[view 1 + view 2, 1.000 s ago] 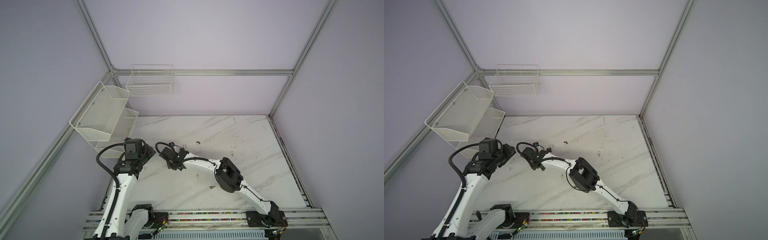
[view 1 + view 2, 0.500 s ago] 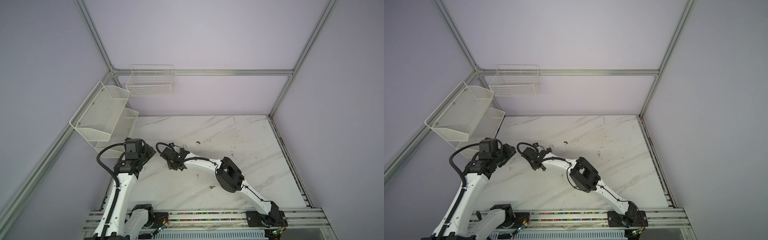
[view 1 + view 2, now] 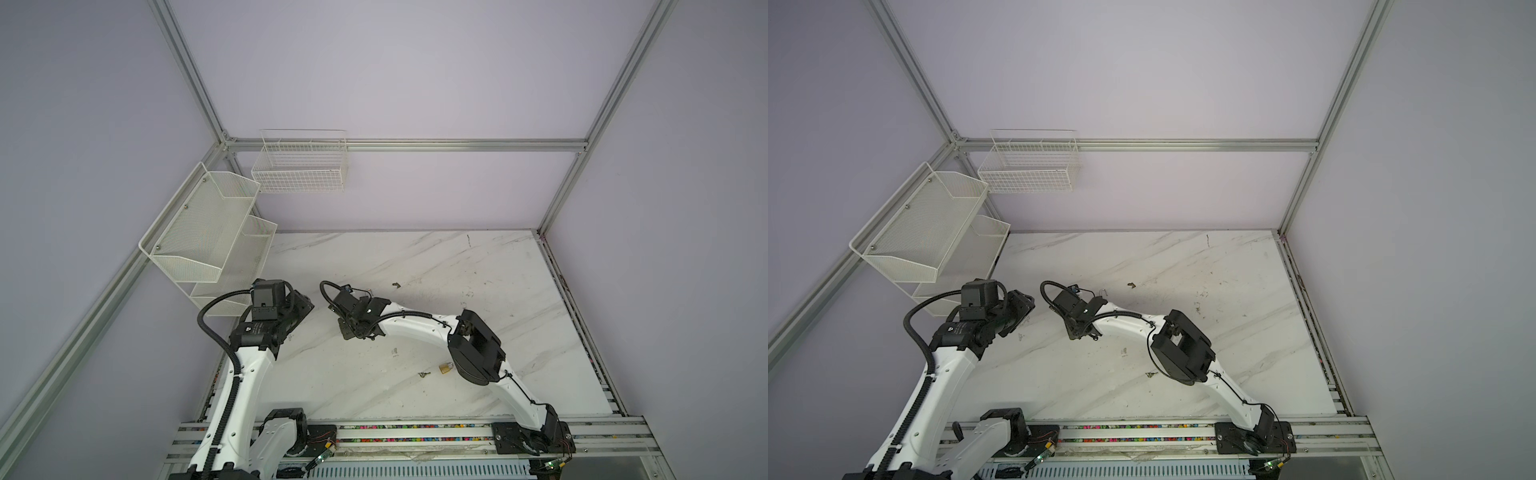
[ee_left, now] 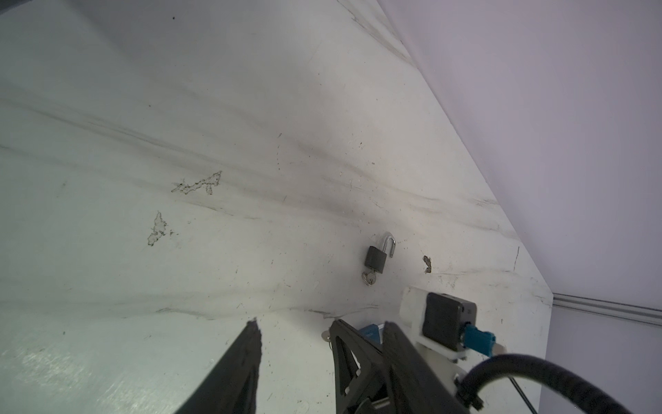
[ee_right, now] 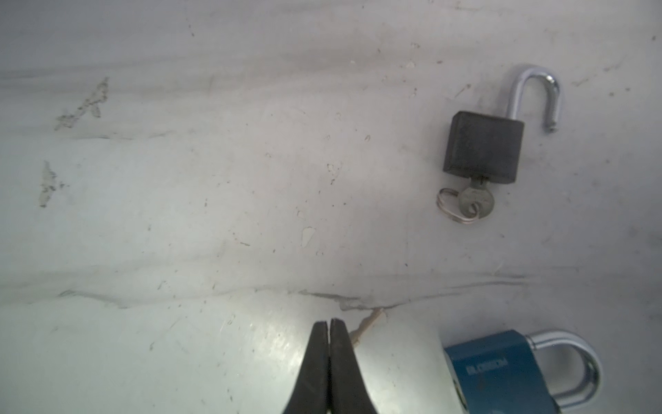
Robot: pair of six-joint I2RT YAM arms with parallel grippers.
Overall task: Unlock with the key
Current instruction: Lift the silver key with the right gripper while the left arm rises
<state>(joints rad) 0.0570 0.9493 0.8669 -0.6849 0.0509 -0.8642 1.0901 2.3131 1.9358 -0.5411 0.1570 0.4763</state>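
Observation:
The key's blade (image 5: pixel 369 325) pokes out past the fingers of my right gripper, so I should keep moving my open left gripper in until its fingers close on the key.
A black padlock (image 5: pixel 483 150) lies on the marble table (image 5: pixel 179 215) with its shackle swung open and a key (image 5: pixel 476 200) on a ring in its keyhole; the left wrist view shows the black padlock (image 4: pixel 376 257) too. A blue padlock (image 5: pixel 501 372) with its shackle down lies beside my right gripper (image 5: pixel 329 322), which is shut on a key. My left gripper (image 4: pixel 295 324) is open and empty, just short of the right gripper (image 3: pixel 353 328). A small brass padlock (image 3: pixel 446 368) and a loose key (image 3: pixel 423 375) lie by the right arm's elbow.
White mesh shelves (image 3: pixel 208 232) hang on the left wall, close behind the left arm. A wire basket (image 3: pixel 299 166) hangs on the back wall. The tabletop is scratched and chipped. The right arm's elbow (image 3: pixel 473 345) stands over the table's front middle.
The right gripper's jaws have come fully together. Both arms stay almost where they were.

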